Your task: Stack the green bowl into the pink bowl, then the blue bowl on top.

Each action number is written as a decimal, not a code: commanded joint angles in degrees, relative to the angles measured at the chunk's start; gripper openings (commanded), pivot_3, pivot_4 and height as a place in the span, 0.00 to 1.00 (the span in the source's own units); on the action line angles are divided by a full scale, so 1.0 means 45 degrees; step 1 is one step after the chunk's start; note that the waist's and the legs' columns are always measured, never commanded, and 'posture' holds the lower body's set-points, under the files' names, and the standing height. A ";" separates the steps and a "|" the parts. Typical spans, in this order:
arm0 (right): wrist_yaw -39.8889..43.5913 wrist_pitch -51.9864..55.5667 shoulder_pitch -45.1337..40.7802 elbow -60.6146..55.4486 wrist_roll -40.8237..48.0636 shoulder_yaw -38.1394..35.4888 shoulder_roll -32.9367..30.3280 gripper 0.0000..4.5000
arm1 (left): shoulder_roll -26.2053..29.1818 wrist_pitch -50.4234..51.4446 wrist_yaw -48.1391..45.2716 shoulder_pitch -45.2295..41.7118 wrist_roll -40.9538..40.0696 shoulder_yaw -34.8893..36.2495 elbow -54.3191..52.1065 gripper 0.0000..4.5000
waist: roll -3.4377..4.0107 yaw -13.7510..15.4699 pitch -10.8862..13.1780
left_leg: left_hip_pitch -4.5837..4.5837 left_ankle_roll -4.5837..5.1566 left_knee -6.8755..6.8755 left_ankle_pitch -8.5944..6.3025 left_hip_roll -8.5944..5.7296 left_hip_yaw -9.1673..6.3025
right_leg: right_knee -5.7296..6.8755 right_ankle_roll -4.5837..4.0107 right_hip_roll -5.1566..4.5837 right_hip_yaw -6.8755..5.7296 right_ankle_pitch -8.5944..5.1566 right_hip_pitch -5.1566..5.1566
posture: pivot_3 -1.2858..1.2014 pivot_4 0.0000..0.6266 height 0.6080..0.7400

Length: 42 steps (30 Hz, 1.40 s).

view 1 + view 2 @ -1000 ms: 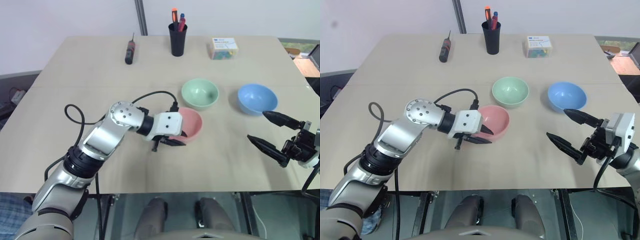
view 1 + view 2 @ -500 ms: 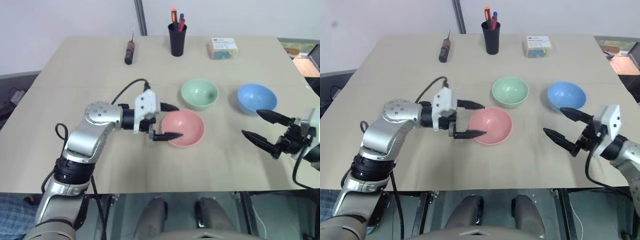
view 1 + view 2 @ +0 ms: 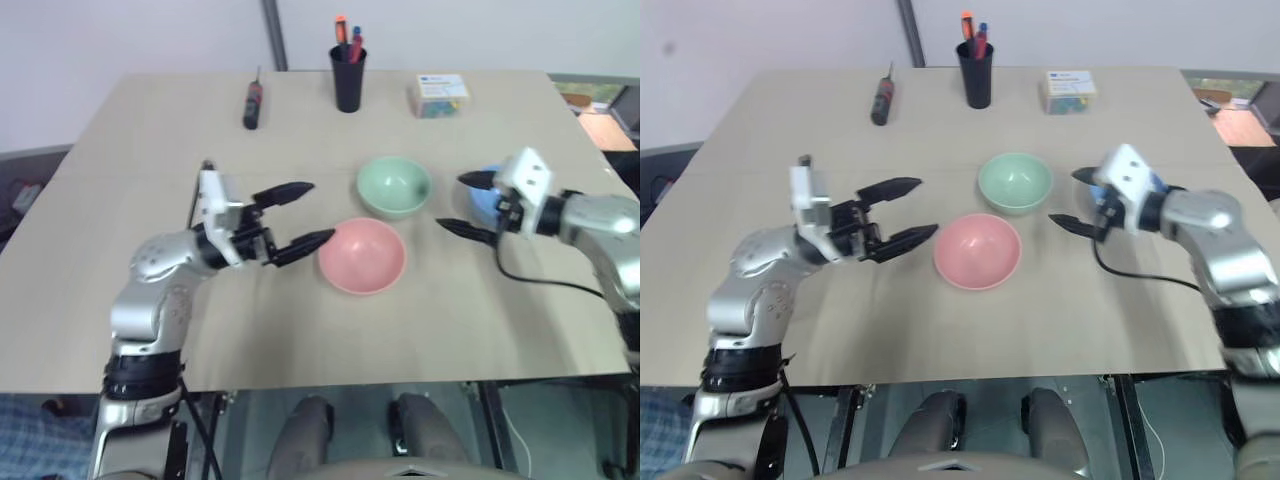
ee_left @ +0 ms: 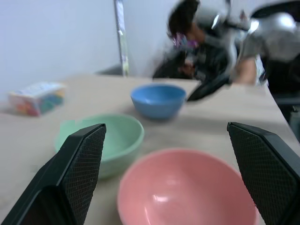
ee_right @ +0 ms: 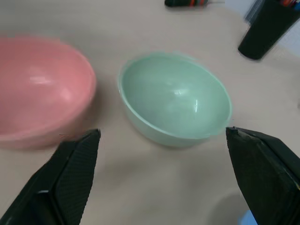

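Note:
The pink bowl (image 3: 362,257) is between my left gripper and the green bowl, so my right gripper should take the green bowl's near rim (image 3: 412,210) while my left gripper backs away.
The pink bowl (image 3: 362,256) sits upright at the table's middle, with the green bowl (image 3: 394,187) just behind it and slightly right. My left gripper (image 3: 322,210) hovers open and empty to the left of the pink bowl, pointing at it without touching. To the right of the green bowl, my right gripper (image 3: 449,201) is open and empty, its fingers aimed at that bowl. The blue bowl (image 4: 158,100) stands behind the right gripper, which mostly hides it in the eye views. In the right wrist view the green bowl (image 5: 176,98) lies between the fingers' lines, the pink bowl (image 5: 42,89) beside it.
At the back of the table (image 3: 300,330) stand a black pen cup (image 3: 348,78), a screwdriver (image 3: 251,103) and a small box (image 3: 439,96). Bare tabletop lies in front of the bowls and along the left side.
The left gripper opened, came off the pink bowl and drew back to the left. The right gripper swung in from the front right edge to beside the green bowl, staying open.

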 commanded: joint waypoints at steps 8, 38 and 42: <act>0.0758 -0.3257 -0.2948 0.5222 -0.3025 0.1798 0.1731 1.00 | 0.1122 -0.0263 0.0805 0.1916 -0.0866 0.2133 -0.1660 0.97 | 0.0000 0.0019 0.0000 | -0.0019 -0.0008 -0.0018 0.0005 0.0000 -0.0013 | -0.0012 0.0000 -0.0025 0.0011 0.0001 -0.0031 | 0.52 0.24 0.99; 0.1180 -0.6374 -0.5181 0.9249 -0.4285 0.1548 0.4115 0.01 | 0.1376 -0.1241 0.2040 0.5194 -0.1202 0.3395 -0.3328 1.00 | 0.0009 -0.0005 0.0005 | -0.0004 -0.0011 -0.0101 0.0006 0.0018 0.0020 | 0.0002 -0.0003 -0.0046 0.0090 0.0002 -0.0100 | 0.52 0.24 0.99; 0.1664 -0.5622 -0.4953 0.7521 -0.3857 0.1289 0.3881 0.01 | 0.1510 -0.1208 0.1845 0.4921 -0.1185 0.3201 -0.3192 1.00 | 0.0011 -0.0005 0.0007 | -0.0015 -0.0012 -0.0105 0.0006 0.0019 0.0021 | 0.0002 -0.0003 -0.0043 0.0092 0.0002 -0.0115 | 0.52 0.24 0.99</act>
